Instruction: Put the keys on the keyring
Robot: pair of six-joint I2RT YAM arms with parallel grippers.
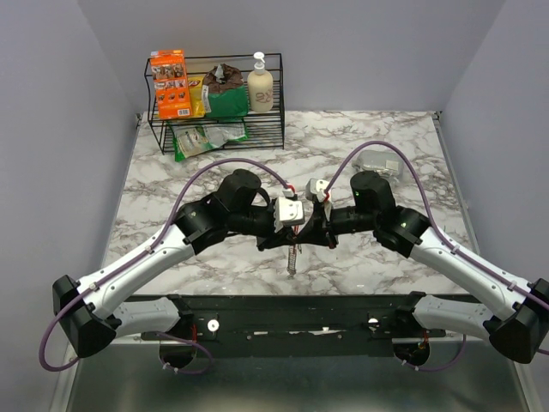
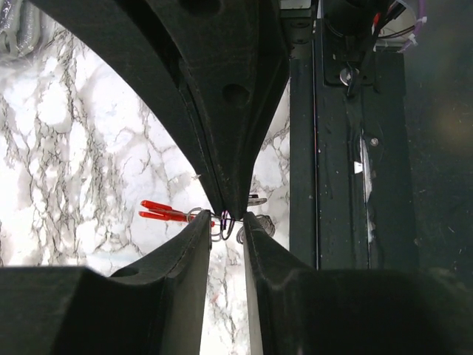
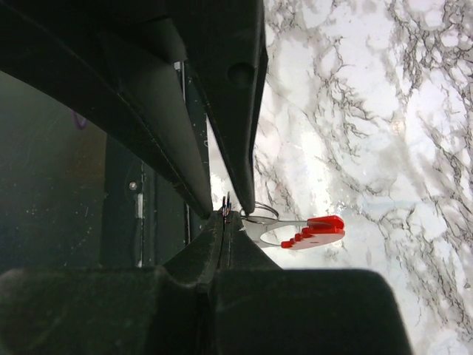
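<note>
The fingers of the robot's right gripper crowd the wire loop [image 2: 227,230], so next the left gripper takes the loop [image 3: 227,203] while the right gripper moves back and comes in from the side.
The keyring hangs between my two grippers, well above the table. Its red side [image 3: 314,233] and gray side with a silver ring [image 3: 260,215] show in the right wrist view, and the red part also shows in the left wrist view [image 2: 162,212]. My right gripper [image 3: 225,216] is shut on the thin dark wire loop [image 2: 224,225], seen edge-on. My left gripper [image 2: 227,222] has its fingers a narrow gap apart, either side of the right fingertips and the loop. The two grippers meet tip to tip [image 1: 297,233]. No key is clearly visible.
A black wire rack [image 1: 214,129] with packets and a bottle stands at the back left. A grey packet [image 1: 377,163] lies at the back right. The black base rail [image 1: 292,313] runs along the near edge, just below the grippers.
</note>
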